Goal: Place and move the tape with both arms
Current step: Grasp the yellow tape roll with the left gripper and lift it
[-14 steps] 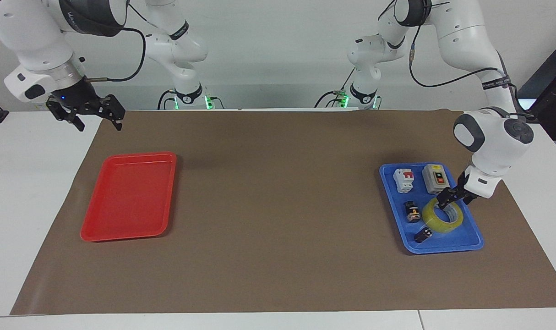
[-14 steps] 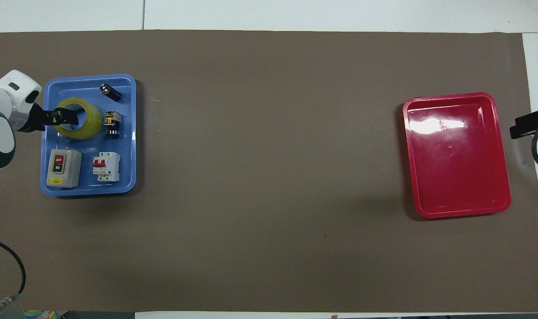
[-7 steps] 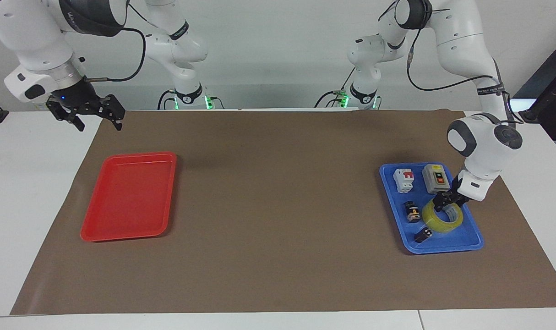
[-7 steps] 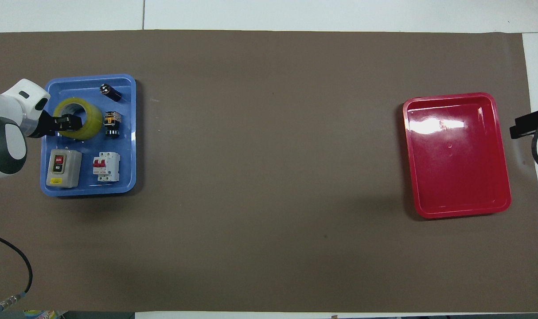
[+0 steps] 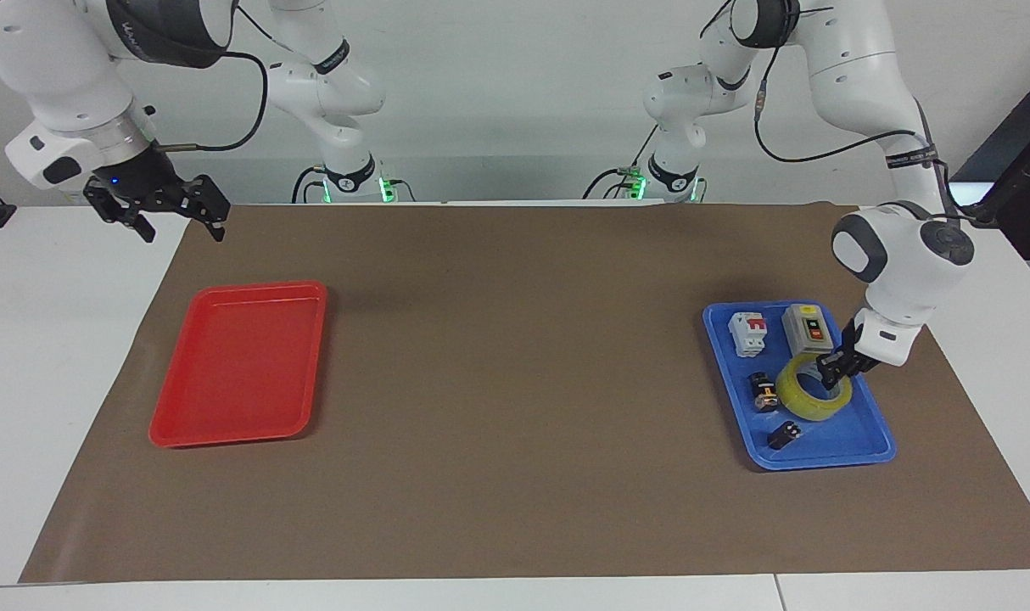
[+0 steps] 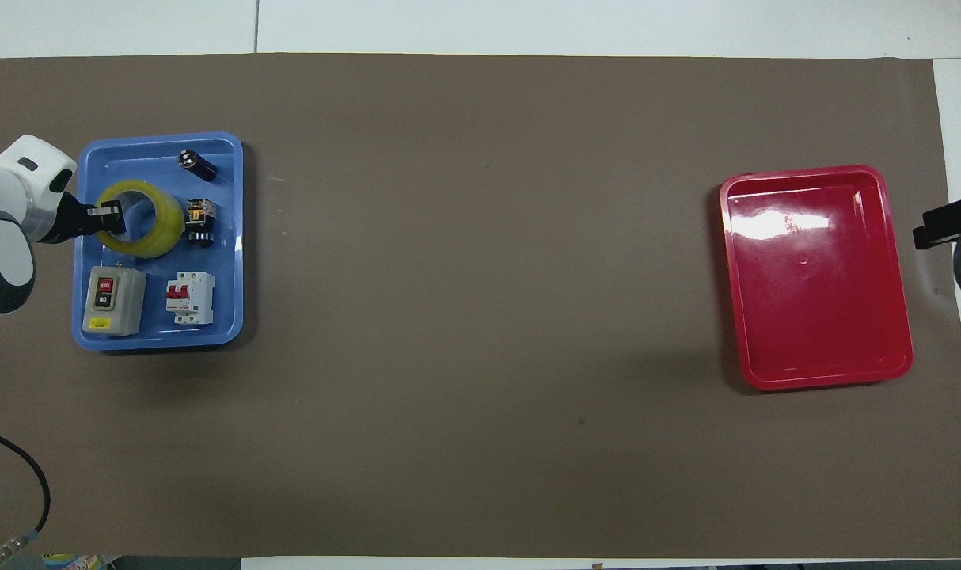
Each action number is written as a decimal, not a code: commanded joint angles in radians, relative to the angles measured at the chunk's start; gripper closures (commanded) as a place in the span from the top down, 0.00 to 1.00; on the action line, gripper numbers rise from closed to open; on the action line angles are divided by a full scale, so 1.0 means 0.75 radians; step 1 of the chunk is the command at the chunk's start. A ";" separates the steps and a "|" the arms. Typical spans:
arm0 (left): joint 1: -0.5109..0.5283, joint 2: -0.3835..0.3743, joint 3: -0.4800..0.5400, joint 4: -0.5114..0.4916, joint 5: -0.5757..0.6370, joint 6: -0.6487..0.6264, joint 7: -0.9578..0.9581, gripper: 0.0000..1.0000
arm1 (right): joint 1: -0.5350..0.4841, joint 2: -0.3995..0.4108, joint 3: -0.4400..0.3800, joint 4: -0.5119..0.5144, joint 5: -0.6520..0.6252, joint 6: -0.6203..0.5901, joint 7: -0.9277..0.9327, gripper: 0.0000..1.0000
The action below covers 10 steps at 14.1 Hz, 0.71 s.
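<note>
The tape's far rim point(image 6: 174, 224) is free for my right gripper, so my left gripper continues to the open middle of the brown paper point(image 6: 494, 269) and lets go there.
The tape point(image 5: 799, 406), a yellow translucent roll, is in the blue tray point(image 5: 820, 461) at the left arm's end of the table. It sits tilted, with one edge raised. My left gripper point(image 5: 833, 369) is shut on the roll's rim, on the side toward the left arm's end, one finger inside the ring. In the overhead view the tape point(image 6: 160, 229) and left gripper point(image 6: 104, 220) show in the same tray point(image 6: 156, 340). My right gripper point(image 5: 159, 208) is open and empty. It waits in the air over the table's edge by the red tray, and its tip shows in the overhead view point(image 6: 951, 222).
The blue tray also holds a grey switch box point(image 5: 808, 329), a white circuit breaker point(image 5: 747, 333), a black-and-orange part point(image 5: 764, 392) and a small black cylinder point(image 5: 784, 435). An empty red tray point(image 5: 235, 365) lies at the right arm's end. Brown paper covers the table.
My left gripper has closed on the tape's rim. The roll has tipped up and shifted a little toward the robots. The right arm has not moved.
</note>
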 commanded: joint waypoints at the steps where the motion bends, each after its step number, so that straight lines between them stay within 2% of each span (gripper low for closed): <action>1: 0.003 -0.168 -0.005 -0.026 0.018 -0.148 -0.025 0.00 | -0.016 -0.025 0.011 -0.023 0.018 -0.004 0.016 1.00; 3: -0.009 -0.234 -0.009 -0.024 0.018 -0.240 -0.031 0.00 | -0.014 -0.025 0.011 -0.023 0.018 -0.004 0.016 1.00; 5: -0.079 -0.261 -0.013 -0.030 0.018 -0.326 -0.039 0.00 | -0.014 -0.025 0.011 -0.023 0.018 -0.004 0.016 1.00; 10: -0.406 -0.243 -0.011 -0.077 0.020 -0.265 -0.380 0.00 | -0.010 -0.025 0.011 -0.025 0.018 -0.004 0.016 1.00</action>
